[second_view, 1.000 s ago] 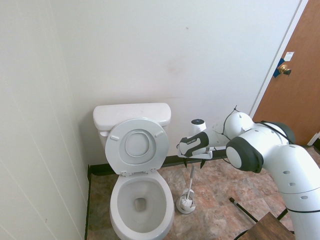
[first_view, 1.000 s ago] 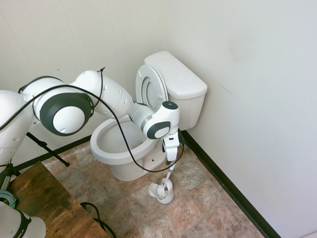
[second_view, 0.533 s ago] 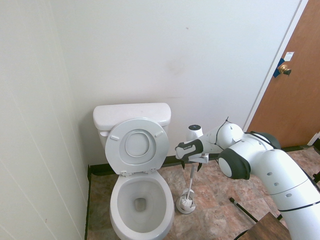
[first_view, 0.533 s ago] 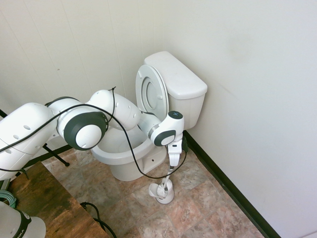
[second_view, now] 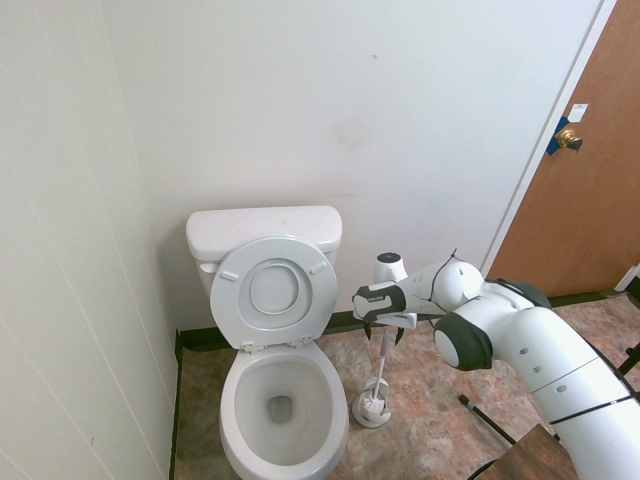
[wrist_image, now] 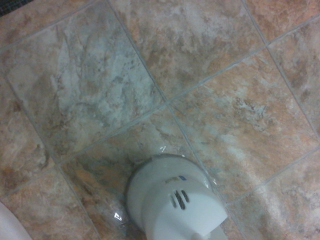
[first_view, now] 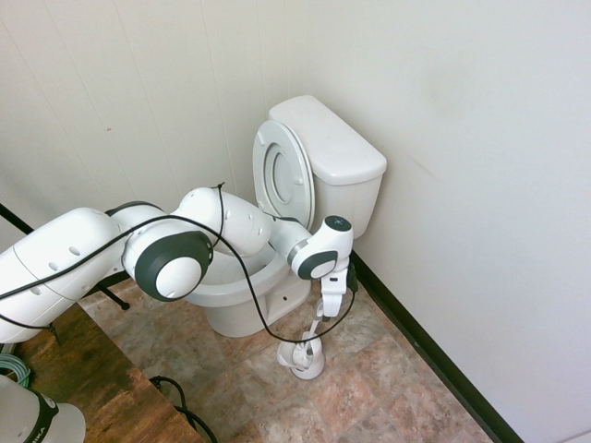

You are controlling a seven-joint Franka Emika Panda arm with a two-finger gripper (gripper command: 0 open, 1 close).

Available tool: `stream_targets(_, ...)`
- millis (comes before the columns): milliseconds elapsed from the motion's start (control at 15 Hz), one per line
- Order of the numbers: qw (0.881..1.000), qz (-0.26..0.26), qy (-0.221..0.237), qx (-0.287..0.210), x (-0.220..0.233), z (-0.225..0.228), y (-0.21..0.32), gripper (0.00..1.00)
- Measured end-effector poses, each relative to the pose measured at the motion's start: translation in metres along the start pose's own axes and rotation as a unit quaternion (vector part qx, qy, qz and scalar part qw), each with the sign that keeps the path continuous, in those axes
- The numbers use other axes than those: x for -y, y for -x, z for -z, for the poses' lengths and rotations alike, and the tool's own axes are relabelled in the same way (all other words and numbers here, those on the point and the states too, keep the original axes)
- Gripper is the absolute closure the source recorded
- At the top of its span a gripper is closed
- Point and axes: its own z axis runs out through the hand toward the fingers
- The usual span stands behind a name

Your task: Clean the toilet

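Note:
The brush holder's shell (first_view: 288,354) is spread open around the brush's handle (first_view: 317,323), so the brush will come loose when I lift, and the brush holder will stay on the floor.
The toilet (first_view: 337,157) is white, standing against the wall with its seat and lid raised and its bowl (second_view: 300,440) uncovered. A white brush holder (first_view: 303,358) sits on the tiled floor beside the bowl, and a thin brush handle (second_view: 382,362) stands upright in it. My gripper (first_view: 330,309) points down right over the top of that handle, fingers open; whether the tip sits between them is not clear. The second exterior view shows the gripper (second_view: 386,325) to the right of the raised lid. The wrist view looks straight down on the holder (wrist_image: 172,200) and the tiles.
A brown door (second_view: 580,170) is at the far right. A dark wooden table (first_view: 83,378) stands near the arm's base. Black baseboard (first_view: 425,351) runs along the wall behind the brush holder. The arm stretches across the front of the bowl.
The arm has stretched further out and lowered. The gripper has come down toward the brush handle and stayed open. The brush and holder have not moved.

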Motion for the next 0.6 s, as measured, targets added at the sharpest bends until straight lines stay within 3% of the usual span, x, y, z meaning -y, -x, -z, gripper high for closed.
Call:
stream_targets(200, 1.000, 0.001, 0.002, 0.005, -0.0010, -0.0028, 0.0014, 0.00)
stream_targets(267, 1.000, 0.003, 0.002, 0.006, -0.0009, -0.0030, 0.0030, 1.00)
stream_targets(600, 1.000, 0.005, 0.002, 0.007, -0.0009, -0.0031, 0.0033, 1.00)
